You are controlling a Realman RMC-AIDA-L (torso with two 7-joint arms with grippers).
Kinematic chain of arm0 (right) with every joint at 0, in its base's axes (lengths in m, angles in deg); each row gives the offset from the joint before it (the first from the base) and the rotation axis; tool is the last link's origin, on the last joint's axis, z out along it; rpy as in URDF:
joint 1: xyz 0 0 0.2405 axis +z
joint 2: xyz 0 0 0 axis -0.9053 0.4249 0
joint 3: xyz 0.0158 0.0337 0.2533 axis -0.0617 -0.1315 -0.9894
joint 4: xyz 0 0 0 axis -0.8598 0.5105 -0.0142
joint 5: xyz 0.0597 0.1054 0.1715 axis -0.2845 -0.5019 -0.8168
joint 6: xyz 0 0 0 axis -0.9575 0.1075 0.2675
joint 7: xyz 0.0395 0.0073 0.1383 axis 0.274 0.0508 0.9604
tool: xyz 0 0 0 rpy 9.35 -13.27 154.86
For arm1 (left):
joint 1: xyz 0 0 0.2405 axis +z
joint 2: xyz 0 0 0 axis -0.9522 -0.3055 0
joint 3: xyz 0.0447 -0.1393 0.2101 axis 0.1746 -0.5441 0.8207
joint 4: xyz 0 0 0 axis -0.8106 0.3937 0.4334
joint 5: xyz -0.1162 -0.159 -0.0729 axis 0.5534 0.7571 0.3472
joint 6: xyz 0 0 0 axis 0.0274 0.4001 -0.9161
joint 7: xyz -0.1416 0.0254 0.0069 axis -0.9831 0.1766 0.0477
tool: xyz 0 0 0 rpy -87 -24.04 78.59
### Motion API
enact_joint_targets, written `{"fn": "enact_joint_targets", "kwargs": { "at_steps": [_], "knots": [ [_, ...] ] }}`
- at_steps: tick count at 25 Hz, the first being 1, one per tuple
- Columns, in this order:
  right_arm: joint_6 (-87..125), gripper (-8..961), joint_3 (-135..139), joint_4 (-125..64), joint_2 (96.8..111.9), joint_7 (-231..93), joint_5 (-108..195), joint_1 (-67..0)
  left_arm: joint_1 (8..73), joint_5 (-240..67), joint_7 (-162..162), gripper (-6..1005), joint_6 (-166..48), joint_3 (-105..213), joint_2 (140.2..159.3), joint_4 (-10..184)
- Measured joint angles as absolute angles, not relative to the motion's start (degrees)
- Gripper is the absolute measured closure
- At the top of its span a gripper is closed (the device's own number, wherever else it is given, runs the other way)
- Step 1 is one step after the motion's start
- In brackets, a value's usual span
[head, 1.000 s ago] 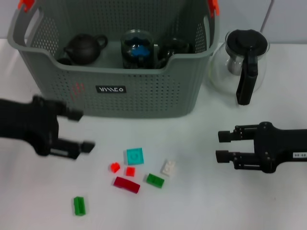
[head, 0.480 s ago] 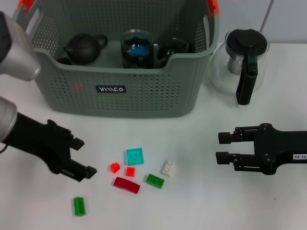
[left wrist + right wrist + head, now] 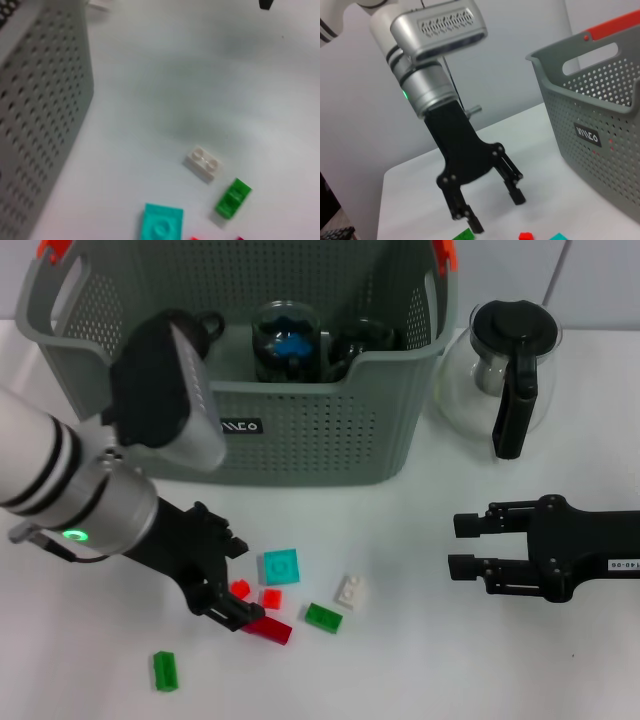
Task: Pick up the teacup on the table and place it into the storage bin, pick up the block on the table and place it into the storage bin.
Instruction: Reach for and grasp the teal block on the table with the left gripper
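Observation:
The teal block (image 3: 281,567) is in front of my left gripper's wide-open fingers, so I should keep moving toward it until the fingers are around its sides (image 3: 281,553), then close them.
Several small blocks lie on the white table in front of the storage bin (image 3: 300,430): teal (image 3: 281,566), two small red ones (image 3: 239,589) (image 3: 271,598), dark red (image 3: 268,628), green (image 3: 323,617), white (image 3: 350,589) and a second green one (image 3: 165,670). My left gripper (image 3: 238,585) is open and low over the blocks, its fingers above the table and not around any block. The right wrist view shows that left gripper (image 3: 496,211) with its fingers spread. My right gripper (image 3: 462,545) rests open at the right. No teacup shows on the table; a glass cup (image 3: 287,340) and a dark cup (image 3: 365,340) stand inside the bin.
A glass teapot with a black handle (image 3: 505,375) stands right of the bin. A dark teapot (image 3: 205,325) sits in the bin, partly hidden by my left arm. The left wrist view shows the bin wall (image 3: 40,125), the white block (image 3: 203,163), the green block (image 3: 232,198) and the teal block (image 3: 161,225).
My left arm swung in from the left and came down toward the blocks, its open fingers now above them, around none. The right arm has not moved.

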State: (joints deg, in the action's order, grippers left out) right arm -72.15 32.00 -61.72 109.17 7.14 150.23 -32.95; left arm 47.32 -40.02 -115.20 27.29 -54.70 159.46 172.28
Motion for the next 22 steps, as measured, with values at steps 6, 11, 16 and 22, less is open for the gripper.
{"fn": "enact_joint_targets", "kwargs": {
  "at_steps": [6, 11, 16, 22],
  "knots": [
    [-72.1, 360, 32.0, -61.7, 109.15, 7.5, 150.2, -33.0, 47.3, -40.2, -115.5, 221, 18.8, -48.6, 159.51, 171.0],
    [-72.0, 361, 32.0, -61.7, 109.21, 7.5, 150.2, -33.0, 46.7, -40.3, -115.7, 229, 13.5, -44.6, 159.45, 167.9],
    [-72.0, 361, 32.0, -61.7, 109.24, 7.6, 150.2, -33.0, 45.8, -40.3, -115.9, 238, 8.8, -41.8, 159.31, 164.5],
    [-72.0, 362, 32.0, -61.7, 109.25, 7.6, 150.2, -33.0, 43.9, -41.0, -116.0, 248, 5.2, -40.9, 159.3, 160.3]
  ]
}}
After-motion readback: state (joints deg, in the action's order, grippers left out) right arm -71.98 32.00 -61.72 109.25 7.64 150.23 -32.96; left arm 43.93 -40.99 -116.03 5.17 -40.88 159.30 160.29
